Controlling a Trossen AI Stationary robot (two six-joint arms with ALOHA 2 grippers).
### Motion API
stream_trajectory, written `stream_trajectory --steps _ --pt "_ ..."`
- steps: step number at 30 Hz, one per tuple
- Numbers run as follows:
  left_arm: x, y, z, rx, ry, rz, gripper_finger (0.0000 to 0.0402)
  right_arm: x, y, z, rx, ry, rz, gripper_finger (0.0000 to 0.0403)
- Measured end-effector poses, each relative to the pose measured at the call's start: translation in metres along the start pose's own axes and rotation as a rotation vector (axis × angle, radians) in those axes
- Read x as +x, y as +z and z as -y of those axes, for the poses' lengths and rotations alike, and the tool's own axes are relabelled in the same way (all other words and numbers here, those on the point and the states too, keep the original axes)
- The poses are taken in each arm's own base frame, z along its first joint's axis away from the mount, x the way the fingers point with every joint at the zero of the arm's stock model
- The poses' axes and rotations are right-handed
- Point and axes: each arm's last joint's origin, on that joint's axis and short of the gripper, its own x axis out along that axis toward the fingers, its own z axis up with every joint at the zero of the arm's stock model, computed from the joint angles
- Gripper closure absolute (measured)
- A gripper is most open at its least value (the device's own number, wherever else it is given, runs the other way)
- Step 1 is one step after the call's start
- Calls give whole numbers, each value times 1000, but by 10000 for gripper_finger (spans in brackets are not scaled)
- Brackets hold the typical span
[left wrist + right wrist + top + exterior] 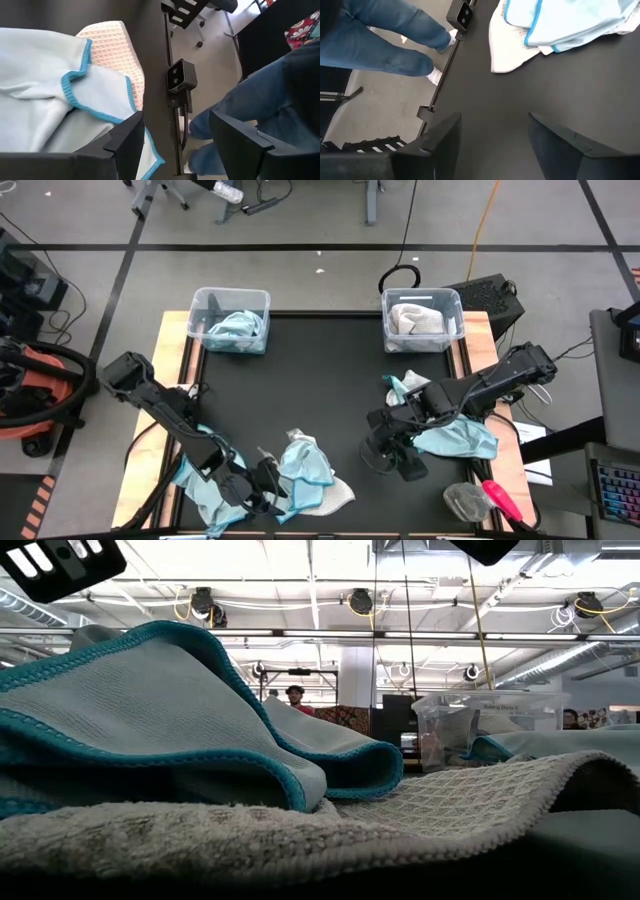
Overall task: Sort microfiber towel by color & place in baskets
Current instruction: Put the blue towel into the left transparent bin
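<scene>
Next, my left gripper swings outward and pinches the blue towel's crumpled fold [49, 106] above the white waffle towel, because the gripper's gap faces the table's near edge [173, 126], beside the blue towel.
A light blue towel with a teal hem [305, 465] lies crumpled on a white waffle towel [342, 494] at the table's near edge; both fill the low view [150, 710]. My left gripper [268, 492] is open just left of this pile, one finger over the blue towel's edge [100, 115]. My right gripper [392, 464] is open over bare mat [495, 150], right of the pile. Another blue towel [458, 438] lies under the right arm, and one [200, 492] under the left arm. The left basket [230, 320] holds a blue towel, the right basket [422, 320] a white one.
A small blue and white towel [405, 388] lies by the right arm. A clear plastic item [464, 500] and a red object [500, 498] sit at the near right corner. A person's legs in jeans [385, 40] stand at the table's near edge, by a small camera [181, 80].
</scene>
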Motion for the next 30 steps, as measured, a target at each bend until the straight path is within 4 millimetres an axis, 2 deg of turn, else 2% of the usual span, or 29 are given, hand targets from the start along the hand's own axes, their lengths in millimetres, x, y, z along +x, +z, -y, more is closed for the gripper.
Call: stream_trajectory --steps 7,16,23,30 --pt "12 2 5 29 103 -92 174 0 -1 0 3 -1 -5 185" --pt "9 13 9 94 303 -75 174 0 -1 0 -8 -1 -5 189" --pt "0 19 5 153 498 -42 174 0 0 0 -9 -5 -4 189" --pt "4 19 -8 155 556 -118 174 0 0 0 -13 -5 -3 189"
